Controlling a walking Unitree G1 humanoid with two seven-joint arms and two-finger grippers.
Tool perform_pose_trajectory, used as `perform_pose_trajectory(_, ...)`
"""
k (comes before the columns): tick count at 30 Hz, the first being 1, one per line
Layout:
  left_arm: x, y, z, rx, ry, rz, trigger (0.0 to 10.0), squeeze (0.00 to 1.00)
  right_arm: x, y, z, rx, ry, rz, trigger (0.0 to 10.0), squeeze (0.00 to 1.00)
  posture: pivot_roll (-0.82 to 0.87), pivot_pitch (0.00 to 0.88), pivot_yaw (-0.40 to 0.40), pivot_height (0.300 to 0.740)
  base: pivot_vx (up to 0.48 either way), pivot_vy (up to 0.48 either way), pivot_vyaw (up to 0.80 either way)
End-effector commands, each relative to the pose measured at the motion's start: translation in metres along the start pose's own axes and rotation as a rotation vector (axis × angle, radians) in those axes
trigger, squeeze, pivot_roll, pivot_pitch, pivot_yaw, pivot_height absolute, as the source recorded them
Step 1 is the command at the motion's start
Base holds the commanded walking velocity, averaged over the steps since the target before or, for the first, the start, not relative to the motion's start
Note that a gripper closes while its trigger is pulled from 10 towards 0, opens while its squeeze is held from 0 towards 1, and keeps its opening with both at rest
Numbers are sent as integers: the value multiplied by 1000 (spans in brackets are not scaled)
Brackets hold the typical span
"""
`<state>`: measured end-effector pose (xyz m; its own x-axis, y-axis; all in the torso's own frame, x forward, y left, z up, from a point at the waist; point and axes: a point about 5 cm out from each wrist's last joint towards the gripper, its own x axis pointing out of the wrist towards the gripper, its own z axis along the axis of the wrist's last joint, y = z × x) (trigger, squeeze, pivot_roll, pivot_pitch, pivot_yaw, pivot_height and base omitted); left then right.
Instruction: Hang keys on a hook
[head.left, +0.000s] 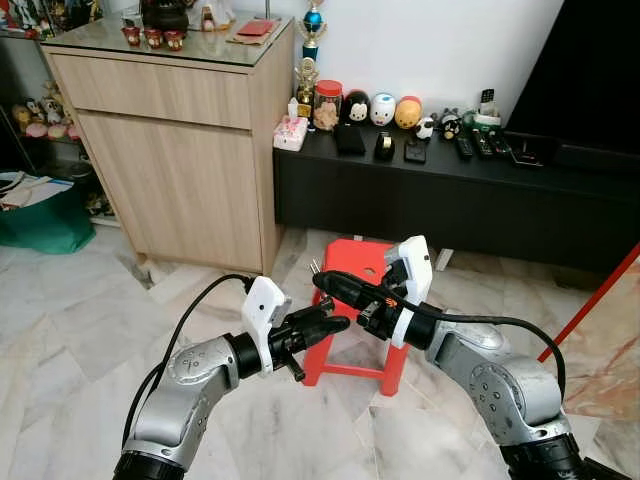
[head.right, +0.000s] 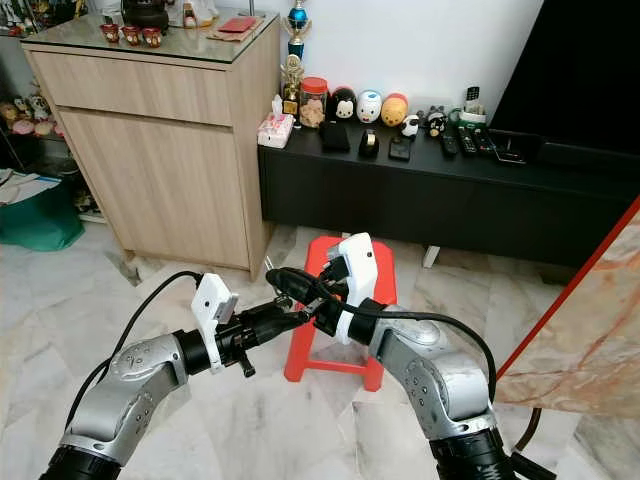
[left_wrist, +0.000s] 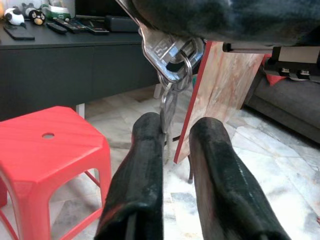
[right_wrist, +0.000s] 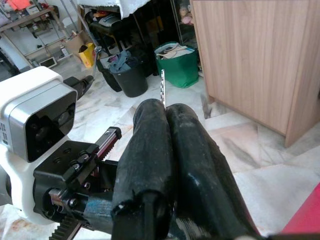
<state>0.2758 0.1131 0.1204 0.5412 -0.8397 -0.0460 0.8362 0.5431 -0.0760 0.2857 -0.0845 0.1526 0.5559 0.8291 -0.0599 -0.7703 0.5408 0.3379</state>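
Observation:
The other keys will swing freely when I carry the keys by the dangling key, because keys hang loosely on the silver key ring (left_wrist: 186, 69).
My right gripper (head.left: 325, 282) is shut on a bunch of keys (left_wrist: 172, 60), held out over the red stool (head.left: 352, 256). A key blade (right_wrist: 162, 87) pokes out past its closed fingertips (right_wrist: 150, 112). From its fingers the key ring (left_wrist: 186, 64) hangs with one more key dangling down. My left gripper (head.left: 338, 322) reaches in just below and stands open. The dangling key's tip hangs between its two fingers (left_wrist: 147, 135), close against one of them. Both arms meet in front of my chest.
A wooden cabinet (head.left: 170, 150) stands at the left. A low black console (head.left: 450, 195) with figurines and remotes runs along the wall. A green bag (head.left: 45, 215) is on the floor far left. A red-edged marble slab (head.left: 600, 320) leans at the right.

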Motion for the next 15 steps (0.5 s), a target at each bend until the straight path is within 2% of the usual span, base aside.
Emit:
perform_pose_trajectory(1, 1, -4, 1, 8, 10, -24, 0, 0, -1, 1, 2, -22, -4, -1, 10000, 0, -11, 0, -99, 740, 0, 0, 0)
perform_pose_trajectory(15, 1, -4, 2, 7, 5, -25, 0, 0, -1, 1, 1, -26, -2, -5, 10000, 0, -10, 0, -100, 740, 0, 0, 0)
